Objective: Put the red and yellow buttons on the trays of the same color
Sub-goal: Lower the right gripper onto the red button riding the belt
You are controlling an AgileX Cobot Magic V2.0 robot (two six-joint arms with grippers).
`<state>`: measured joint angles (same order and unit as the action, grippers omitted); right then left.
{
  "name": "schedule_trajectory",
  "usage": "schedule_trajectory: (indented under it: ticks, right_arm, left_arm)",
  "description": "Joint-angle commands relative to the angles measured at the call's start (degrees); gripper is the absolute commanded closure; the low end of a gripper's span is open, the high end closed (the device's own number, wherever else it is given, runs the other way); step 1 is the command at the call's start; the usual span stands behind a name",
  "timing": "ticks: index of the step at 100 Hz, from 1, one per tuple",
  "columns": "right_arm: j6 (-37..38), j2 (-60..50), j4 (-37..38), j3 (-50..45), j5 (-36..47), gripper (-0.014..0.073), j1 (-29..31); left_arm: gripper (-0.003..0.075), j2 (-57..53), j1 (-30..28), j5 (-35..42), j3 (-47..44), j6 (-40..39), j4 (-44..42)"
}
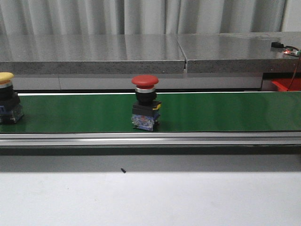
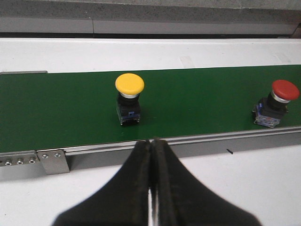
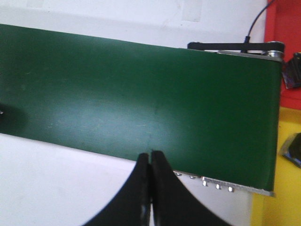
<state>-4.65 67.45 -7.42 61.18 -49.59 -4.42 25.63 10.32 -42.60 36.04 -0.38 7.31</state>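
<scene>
The robot's right gripper should pick up the red button (image 1: 146, 101), because the red tray (image 1: 288, 84) is at that gripper's end of the belt, far from the left gripper.
A red button (image 1: 145, 101) stands upright near the middle of the green belt (image 1: 211, 113); it also shows in the left wrist view as the red button (image 2: 277, 102). A yellow button (image 1: 7, 96) stands on the belt's far left, and the yellow button (image 2: 129, 97) sits just beyond my left gripper (image 2: 151, 143), which is shut and empty over the belt's near rail. My right gripper (image 3: 150, 156) is shut and empty at the belt's near edge. A red tray (image 3: 282, 21) and a yellow tray (image 3: 282, 188) lie past the belt's right end.
A grey stone ledge (image 1: 141, 54) runs behind the belt. An aluminium rail (image 1: 150, 137) edges the belt's front. A small dark speck (image 1: 123, 170) lies on the white table. Dark parts (image 3: 292, 149) rest on the trays. A red bin (image 1: 286, 84) stands at the far right.
</scene>
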Motion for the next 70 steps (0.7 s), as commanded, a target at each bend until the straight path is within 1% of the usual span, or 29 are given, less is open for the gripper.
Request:
schedule_trajectory:
  ticks: [1,4,5,9,10,11,13,14,16,17,19,23,24,25,26,30,35,37,41,42,43,51,70]
  right_arm:
    - [-1.1,2.3,-0.7,5.6,-0.1,0.0576,-1.8]
    - [-1.3,3.7,-0.7,6.7,-0.5,0.0523,-2.5]
    - [-1.4,3.7,-0.7,6.9,-0.5,0.0523,-2.7]
    - [-1.8,5.5,-0.7,8.4,-0.9,0.0426,-3.7]
    - [-1.9,5.7,-0.7,8.6,-0.9,0.0426,-3.9]
    - [-2.1,6.2,-0.7,9.1,-1.0,0.0379,-4.3]
    - [-2.4,6.7,-0.7,9.6,-1.1,0.0344,-4.7]
    - [-2.6,7.2,-0.7,10.0,-1.1,0.0310,-5.1]
    - [-2.9,7.7,-0.7,10.4,-1.1,0.0275,-5.4]
    - [-3.2,8.2,-0.7,10.8,-1.1,0.0240,-5.8]
    - [-3.3,8.7,-0.7,11.3,-1.2,0.0205,-6.3]
    - [-3.7,10.2,-1.1,12.3,-1.2,0.0094,-7.2]
    - [-3.8,10.4,-1.1,12.5,-1.3,0.0094,-7.3]
    - [-4.0,10.8,-1.3,12.8,-1.3,0.0053,-7.6]
    - [-4.2,10.8,-1.3,13.0,-1.3,0.0053,-7.7]
    - [-5.1,12.3,-2.2,13.9,-1.9,-0.0013,-8.5]
    - [-7.2,13.6,-3.3,14.8,-3.0,-0.0035,-9.5]
    - [-8.3,14.0,-3.7,15.1,-3.3,-0.0033,-9.7]
    - [-13.0,15.3,-4.9,15.7,-4.8,-0.0025,-10.5]
    - [-13.0,15.3,-5.2,15.7,-5.0,-0.0024,-10.5]
    - [-15.0,15.6,-5.7,15.9,-5.3,-0.0020,-10.8]
    - [-20.9,17.6,-9.1,16.2,-6.0,-0.0003,-11.2]
    - [-29.1,21.1,-12.9,16.4,-6.2,0.0034,-11.6]
  left_arm:
    - [0.0739,0.3,0.4,3.6,1.6,-0.6,1.0]
    - [0.0738,0.3,0.4,3.6,1.6,-0.6,1.0]
    - [0.0738,0.3,0.4,3.6,1.6,-0.6,1.0]
    - [0.0738,0.3,0.4,3.6,1.6,-0.6,1.0]
    - [0.0738,0.3,0.4,3.6,1.6,-0.6,1.0]
    - [0.0739,0.3,0.4,3.6,1.6,-0.6,1.0]
    - [0.0739,0.3,0.4,3.6,1.6,-0.6,1.0]
    - [0.0739,0.3,0.4,3.6,1.6,-0.6,1.0]
    - [0.0738,0.3,0.4,3.6,1.6,-0.6,1.0]
    - [0.0738,0.3,0.4,3.6,1.6,-0.6,1.0]
    - [0.0738,0.3,0.4,3.6,1.6,-0.6,1.0]
    - [0.0739,0.3,0.4,3.6,1.6,-0.6,1.0]
    - [0.0739,0.3,0.4,3.6,1.6,-0.6,1.0]
    - [0.0739,0.3,0.4,3.6,1.6,-0.6,1.0]
    - [0.0738,0.3,0.4,3.6,1.6,-0.6,1.0]
    - [0.0739,0.3,0.4,3.6,1.6,-0.6,1.0]
    - [0.0739,0.3,0.4,3.6,1.6,-0.6,1.0]
    - [0.0738,0.3,0.4,3.6,1.6,-0.6,1.0]
    - [0.0739,0.3,0.4,3.6,1.6,-0.6,1.0]
    - [0.0739,0.3,0.4,3.6,1.6,-0.6,1.0]
    - [0.0738,0.3,0.4,3.6,1.6,-0.6,1.0]
    - [0.0739,0.3,0.4,3.6,1.6,-0.6,1.0]
    - [0.0739,0.3,0.4,3.6,1.6,-0.6,1.0]
